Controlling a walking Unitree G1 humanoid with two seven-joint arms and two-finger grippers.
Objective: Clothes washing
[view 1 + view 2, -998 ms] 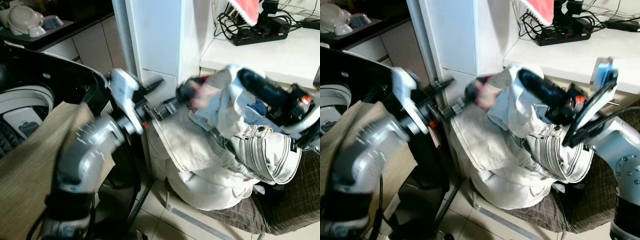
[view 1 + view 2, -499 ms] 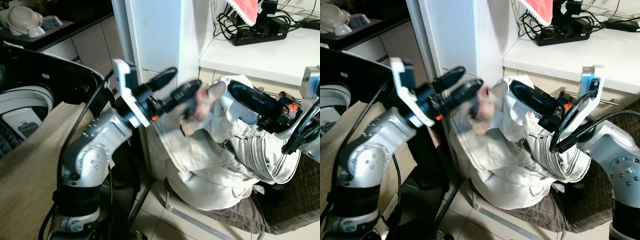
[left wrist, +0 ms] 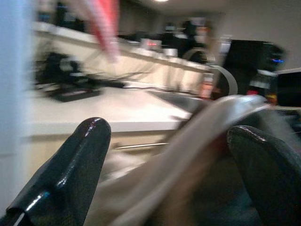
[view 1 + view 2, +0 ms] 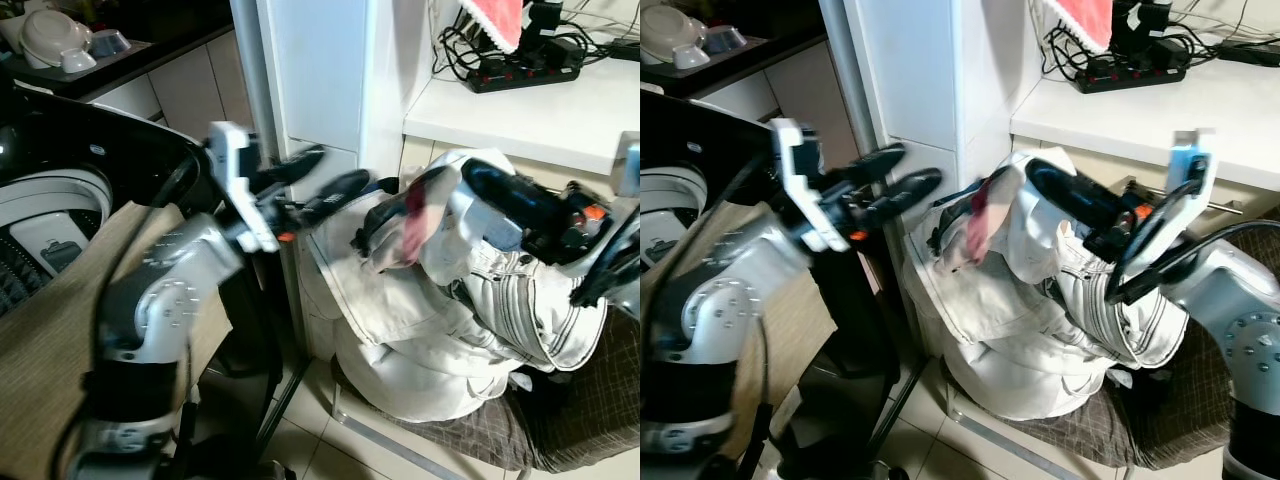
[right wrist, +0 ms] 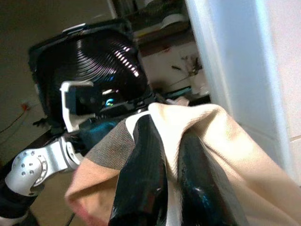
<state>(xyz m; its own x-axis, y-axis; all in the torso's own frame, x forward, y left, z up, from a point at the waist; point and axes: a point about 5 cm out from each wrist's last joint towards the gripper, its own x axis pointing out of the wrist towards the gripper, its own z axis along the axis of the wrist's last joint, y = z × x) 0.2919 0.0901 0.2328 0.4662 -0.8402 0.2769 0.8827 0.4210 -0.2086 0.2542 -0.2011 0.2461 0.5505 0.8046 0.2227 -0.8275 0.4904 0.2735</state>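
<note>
My left gripper will bring away the white cloth (image 4: 446,240) together with the pink and dark parts (image 4: 415,208) when I carry it to the washer, because my right gripper is holding them up together over the cream jacket.
A cream jacket (image 4: 450,330) lies heaped on a chair beside the white cabinet. My right gripper (image 4: 445,185) is shut on a separate white cloth raised over the jacket, and this cloth shows a pink patch (image 4: 413,225). The white cloth drapes over the right fingers (image 5: 146,174). My left gripper (image 4: 342,166) is open, level with that white cloth and just left of it; its fingers (image 3: 84,155) are empty, and the cloth is beyond their tips. The top-loading washing machine (image 4: 60,200) stands at the left with its black lid up. A beige wood-grain board is at its front.
A white cabinet column (image 4: 320,70) rises between washer and chair. The white counter (image 4: 560,110) behind carries a power strip (image 4: 520,70) with cables and a hanging red cloth (image 4: 490,15). Bowls (image 4: 50,40) sit on a dark counter at far left. The chair has a brown cushion (image 4: 600,400).
My left gripper has drawn back to the left, away from the raised white cloth. The right gripper keeps the white cloth up, and more of the pink patch shows.
</note>
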